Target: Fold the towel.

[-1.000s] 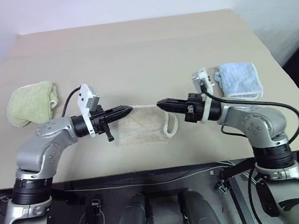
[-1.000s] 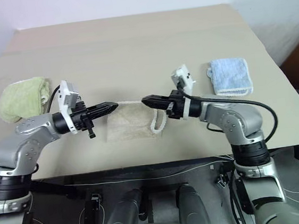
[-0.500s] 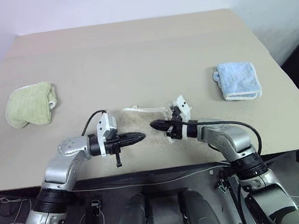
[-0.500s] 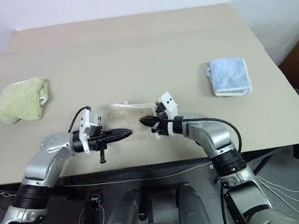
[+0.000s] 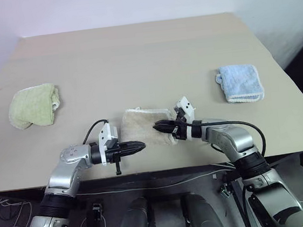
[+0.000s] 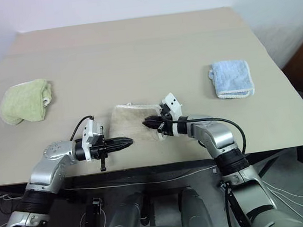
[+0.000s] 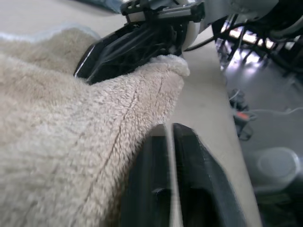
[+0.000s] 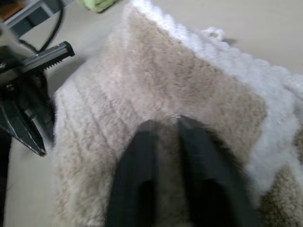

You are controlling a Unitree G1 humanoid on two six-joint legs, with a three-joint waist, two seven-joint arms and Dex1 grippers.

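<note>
The thick, rounded fold [image 7: 137, 104] holds its layers close together, so the beige towel [image 5: 143, 126] should stay in a folded bundle when I move it to the light blue towel.
The beige towel [image 5: 142, 126] lies folded on the table near its front edge, with its white corded hem [image 8: 227, 66] along the far side. My left gripper [image 5: 140, 145] hovers low at the towel's near left corner, pointing right. Its jaws are slightly apart and hold nothing; the towel [image 7: 57, 156] is just beside them. My right gripper [image 5: 157, 126] points left and rests on top of the towel's right part. Its fingers [image 8: 142, 156] are parted, and pile shows in the gap between them. In the left wrist view the right gripper [image 7: 132, 47] shows above the towel's fold.
A crumpled green towel [image 5: 33, 106] lies at the left of the table. A folded light blue towel [image 5: 240, 82] lies at the right. The table's front edge [image 5: 163, 169] runs just below both grippers. Bare tabletop stretches behind the beige towel.
A second ago both grippers held the towel's edge raised between them. They came down toward the front edge, laid the towel folded on the table, and both jaws parted.
</note>
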